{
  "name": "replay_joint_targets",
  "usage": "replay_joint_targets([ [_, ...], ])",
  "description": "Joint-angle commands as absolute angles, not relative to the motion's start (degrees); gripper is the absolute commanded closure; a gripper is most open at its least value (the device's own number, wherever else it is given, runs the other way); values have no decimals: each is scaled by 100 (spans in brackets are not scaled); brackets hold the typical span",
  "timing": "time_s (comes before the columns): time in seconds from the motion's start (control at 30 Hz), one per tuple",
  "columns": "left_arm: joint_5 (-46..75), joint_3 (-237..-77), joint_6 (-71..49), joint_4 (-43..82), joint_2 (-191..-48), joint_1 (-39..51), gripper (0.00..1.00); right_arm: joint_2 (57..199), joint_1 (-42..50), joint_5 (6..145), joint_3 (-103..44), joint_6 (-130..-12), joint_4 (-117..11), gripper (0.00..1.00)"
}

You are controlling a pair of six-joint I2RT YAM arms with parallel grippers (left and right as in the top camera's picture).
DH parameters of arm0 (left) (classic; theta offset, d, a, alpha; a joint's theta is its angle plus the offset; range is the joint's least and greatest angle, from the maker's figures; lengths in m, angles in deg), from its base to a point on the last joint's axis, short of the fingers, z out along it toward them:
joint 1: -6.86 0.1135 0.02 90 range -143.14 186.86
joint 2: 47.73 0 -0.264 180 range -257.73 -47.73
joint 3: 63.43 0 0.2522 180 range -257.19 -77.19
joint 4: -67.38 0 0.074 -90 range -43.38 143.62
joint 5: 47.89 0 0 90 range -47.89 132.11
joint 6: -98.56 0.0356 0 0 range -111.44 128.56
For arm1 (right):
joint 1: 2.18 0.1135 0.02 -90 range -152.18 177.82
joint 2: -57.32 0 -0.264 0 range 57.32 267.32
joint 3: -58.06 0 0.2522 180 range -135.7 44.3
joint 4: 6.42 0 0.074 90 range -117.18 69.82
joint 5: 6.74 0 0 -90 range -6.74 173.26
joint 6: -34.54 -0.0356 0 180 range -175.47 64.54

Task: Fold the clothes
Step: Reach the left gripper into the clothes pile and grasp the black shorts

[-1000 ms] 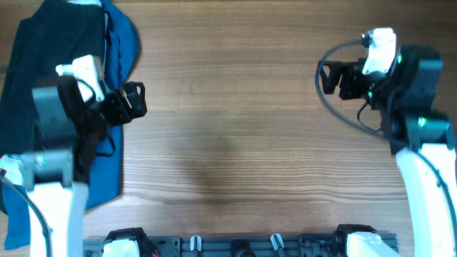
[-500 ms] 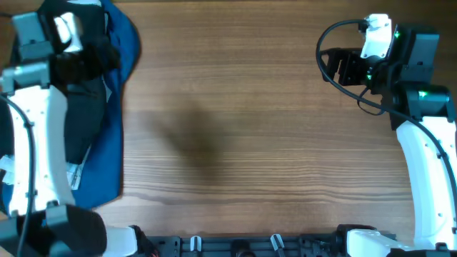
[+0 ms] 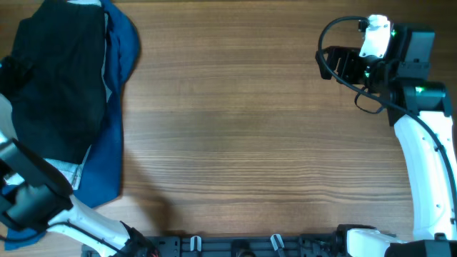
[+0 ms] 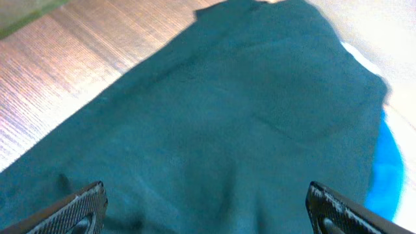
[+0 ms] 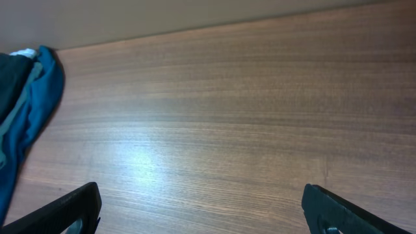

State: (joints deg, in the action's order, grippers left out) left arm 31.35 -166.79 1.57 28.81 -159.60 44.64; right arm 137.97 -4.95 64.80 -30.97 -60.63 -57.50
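Observation:
I should now bring my left gripper down until it closes on the black shorts point(image 3: 40, 83); their fabric fills the gap of its open fingers point(image 4: 203, 203), clear of the deep-blue garment.
The black shorts point(image 3: 57, 78) lie spread on a pile at the table's far left. In the left wrist view they fill most of the frame as dark fabric point(image 4: 214, 117). My left gripper point(image 4: 208, 211) is open and empty, hovering just above the shorts with fabric between its fingertips but not held. In the overhead view the left arm point(image 3: 28, 203) shows at the lower left; its fingers are at the left edge, over the shorts. My right gripper point(image 3: 330, 64) is open and empty at the far right, above bare wood point(image 5: 208, 208). The shorts' edge point(image 5: 5, 71) shows far to its left.
A deep-blue garment point(image 3: 107, 157) lies under the shorts and sticks out to the right and front; it also shows in the left wrist view point(image 4: 390, 169) and the right wrist view point(image 5: 32, 97). A whitish cloth edge point(image 3: 68, 175) peeks out below. The wooden table point(image 3: 235, 128) spans the middle.
My left arm has swung toward the left edge, uncovering most of the black shorts in the overhead view. The right arm has barely moved.

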Motion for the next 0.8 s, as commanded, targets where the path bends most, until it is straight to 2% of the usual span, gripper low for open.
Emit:
replay_joint_targets([
  [0.0,2801,-16954,258,3125,-16646,4645,4,13899,-464,6368,-3208,-6164,-5766,0],
  [0.2,2805,-17558,260,3392,-17446,4788,0,13952,-464,6371,-3208,-6166,-5886,0],
  [0.4,2820,-17558,310,3801,-17715,4803,1,13952,-464,6371,-3208,-6171,-5879,0],
  [0.53,2816,-17556,391,3696,-17868,4801,11,13952,-464,6371,-3208,-6264,-5879,0],
  [0.57,2816,-17556,391,3608,-17888,4801,16,13952,-464,6373,-3208,-6319,-5877,0],
  [0.67,2748,-17556,378,3390,-17866,4772,55,13952,-464,6371,-3208,-6435,-5857,0],
  [0.77,2689,-17558,332,3326,-17792,4728,78,13952,-464,6371,-3208,-6494,-5779,0],
])
